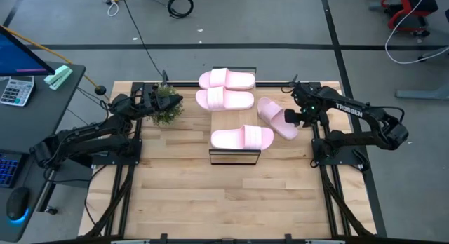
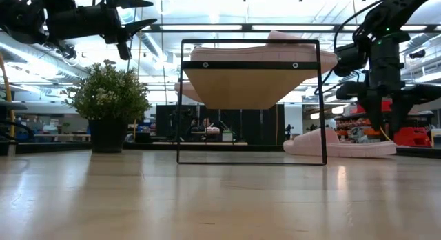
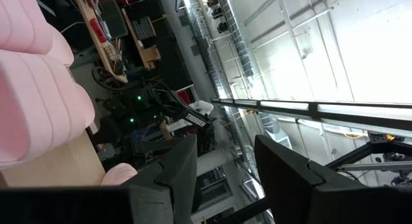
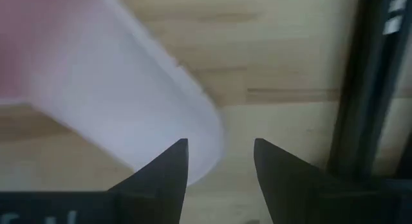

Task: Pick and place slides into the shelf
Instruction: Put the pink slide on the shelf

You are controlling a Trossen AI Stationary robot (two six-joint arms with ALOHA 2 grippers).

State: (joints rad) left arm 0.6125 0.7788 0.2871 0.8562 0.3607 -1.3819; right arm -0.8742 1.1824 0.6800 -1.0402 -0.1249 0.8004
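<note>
Next, I turn my right gripper and straddle the heel's rounded end (image 4: pixel 215 153), because the slide's heel (image 4: pixel 177 130) is at a slant across my right gripper's fingers and off to one side.
The shelf (image 1: pixel 231 119) stands mid-table, seen end-on in the low view (image 2: pixel 251 81). Three pale pink slides lie across its wood top: two at the far end (image 1: pixel 226 79) (image 1: pixel 224 99) and one at the near end (image 1: pixel 242 137). A fourth slide (image 1: pixel 273 116) lies flat on the table to the right of the shelf (image 2: pixel 337 145). My right gripper (image 1: pixel 290 118) (image 4: pixel 220 153) hovers open over that slide's rounded end (image 4: pixel 187 134). My left gripper (image 1: pixel 175 99) (image 3: pixel 225 166) is open, raised left of the shelf.
A small potted plant (image 1: pixel 167 107) (image 2: pixel 109 102) stands on the table under my left gripper, left of the shelf. Bare wooden tabletop (image 1: pixel 231 195) stretches toward the near edge. A desk with a calculator (image 1: pixel 14 90) sits beyond the table's left side.
</note>
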